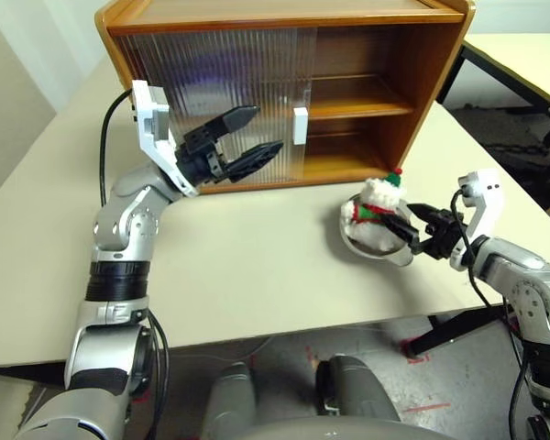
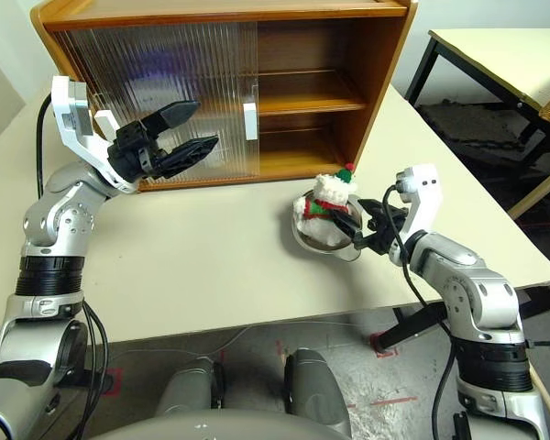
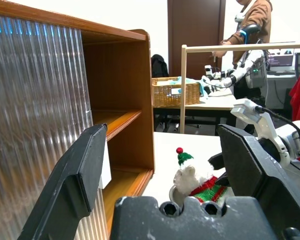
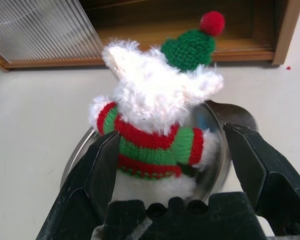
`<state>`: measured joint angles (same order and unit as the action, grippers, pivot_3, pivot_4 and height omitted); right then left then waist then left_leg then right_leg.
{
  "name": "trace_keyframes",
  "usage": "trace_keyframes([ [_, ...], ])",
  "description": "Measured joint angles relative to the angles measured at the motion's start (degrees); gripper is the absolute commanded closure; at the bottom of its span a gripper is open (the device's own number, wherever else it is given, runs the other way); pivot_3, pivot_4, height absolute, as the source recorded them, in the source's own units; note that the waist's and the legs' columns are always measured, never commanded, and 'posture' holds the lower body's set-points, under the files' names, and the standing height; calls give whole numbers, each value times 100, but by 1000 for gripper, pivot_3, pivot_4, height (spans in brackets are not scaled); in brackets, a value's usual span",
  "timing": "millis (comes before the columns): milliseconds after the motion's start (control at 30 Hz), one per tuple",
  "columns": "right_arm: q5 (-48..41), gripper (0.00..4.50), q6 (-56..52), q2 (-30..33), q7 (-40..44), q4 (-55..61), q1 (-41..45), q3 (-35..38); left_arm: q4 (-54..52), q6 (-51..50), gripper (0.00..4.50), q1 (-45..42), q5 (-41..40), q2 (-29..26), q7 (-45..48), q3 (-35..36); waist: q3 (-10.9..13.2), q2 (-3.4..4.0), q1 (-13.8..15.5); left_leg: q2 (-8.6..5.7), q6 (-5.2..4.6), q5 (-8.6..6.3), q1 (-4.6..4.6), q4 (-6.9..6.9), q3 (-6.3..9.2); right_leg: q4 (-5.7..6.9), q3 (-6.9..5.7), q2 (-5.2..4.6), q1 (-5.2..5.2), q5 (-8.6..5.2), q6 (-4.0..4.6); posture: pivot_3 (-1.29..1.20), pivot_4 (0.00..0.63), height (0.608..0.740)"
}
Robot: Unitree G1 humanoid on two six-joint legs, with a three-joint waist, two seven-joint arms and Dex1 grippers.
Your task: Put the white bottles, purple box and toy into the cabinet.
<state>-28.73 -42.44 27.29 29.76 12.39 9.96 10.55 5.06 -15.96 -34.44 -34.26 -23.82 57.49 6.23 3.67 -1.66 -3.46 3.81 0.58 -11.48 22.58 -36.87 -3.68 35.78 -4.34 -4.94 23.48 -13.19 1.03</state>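
Purple is visible through the ribbed door [image 1: 222, 87], so the robot should expect the purple box [image 1: 206, 75] behind that door when it carries the toy onto the upper shelf.
The toy [image 1: 378, 203], a fluffy white plush with a red-and-green sweater and green hat, sits upright in a shiny steel bowl [image 1: 370, 250] on the table in front of the cabinet's open right half. My right gripper [image 1: 405, 227] is open. In the right wrist view its two fingers [image 4: 97, 170] stand either side of the toy [image 4: 157, 115], at its lower body, with the toy's back facing me. My left gripper [image 1: 266, 129] hangs open and empty before the cabinet's [image 1: 431, 55] ribbed sliding door [image 1: 220, 82]. The white bottles are out of view, and the purple box shows blurred through the ribbed door.
The white door handle [image 1: 300, 126] marks the edge of the open compartment with its inner shelf [image 1: 357, 96]. The table's right edge lies close beside my right arm. Another table [image 1: 522, 55] stands behind on the right. A person and a wicker basket [image 3: 175, 92] are far off.
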Motion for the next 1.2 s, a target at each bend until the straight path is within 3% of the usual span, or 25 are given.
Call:
trace_keyframes([
  [233, 105, 29, 136, -150, 3, -331, 274, -239, -42, -6, 0, 39, 0, -16, -53, 11, 0, 0, 63, -1, 0, 0, 2, -1, 0, -1, 1, 0, 0, 4, -7, -14, 0, 740],
  [267, 114, 196, 147, -158, 4, -362, 295, -252, -57, -7, 0, 41, 0, -16, -66, 12, 0, 0, 85, -1, 0, 0, 2, 0, 0, 0, 1, 0, 0, 7, -11, -14, 0, 740],
  [333, 114, 592, 160, -180, 13, -402, 299, -256, -100, -7, 0, 53, -1, -23, -90, 13, 0, 0, 127, 0, -1, 0, 2, 1, 0, 0, 0, 2, 1, 8, -14, -14, 0, 740],
  [600, 114, 3385, 221, -183, 65, -414, 334, -257, -177, -15, 0, 105, -2, -50, -100, 17, 0, 0, 139, 0, 0, 0, 3, 0, 0, 0, 0, 1, 2, 7, -12, -31, 0, 740],
  [700, 113, 4012, 227, -119, 97, -400, 381, -257, -177, -15, 0, 105, -2, -42, -99, 16, 1, 0, 137, -1, 0, 0, 3, -1, 0, 0, 0, 1, 2, 7, -12, -41, 0, 740],
  [900, -64, 4087, 61, 139, 128, -164, 834, -72, -163, -15, 0, 103, -1, -2, -92, 4, 2, 2, 119, 0, 0, 0, 3, 0, -1, 1, 1, 2, 3, 8, -14, -52, 0, 740],
  [1100, -211, 4089, -65, 311, 79, -261, 2080, 140, -141, -14, 0, 95, -1, 8, -86, -10, 1, 2, 122, 0, -1, 0, 3, -1, -1, 3, 0, 2, 4, 9, -15, -42, 0, 740],
  [1200, -57, 4089, 277, 319, 185, -887, 2648, 69, -128, -14, 0, 92, -1, 6, -84, -11, 1, 1, 122, -1, -2, 1, 4, -2, -3, 2, -1, 2, 3, 14, -23, -38, 0, 740],
])
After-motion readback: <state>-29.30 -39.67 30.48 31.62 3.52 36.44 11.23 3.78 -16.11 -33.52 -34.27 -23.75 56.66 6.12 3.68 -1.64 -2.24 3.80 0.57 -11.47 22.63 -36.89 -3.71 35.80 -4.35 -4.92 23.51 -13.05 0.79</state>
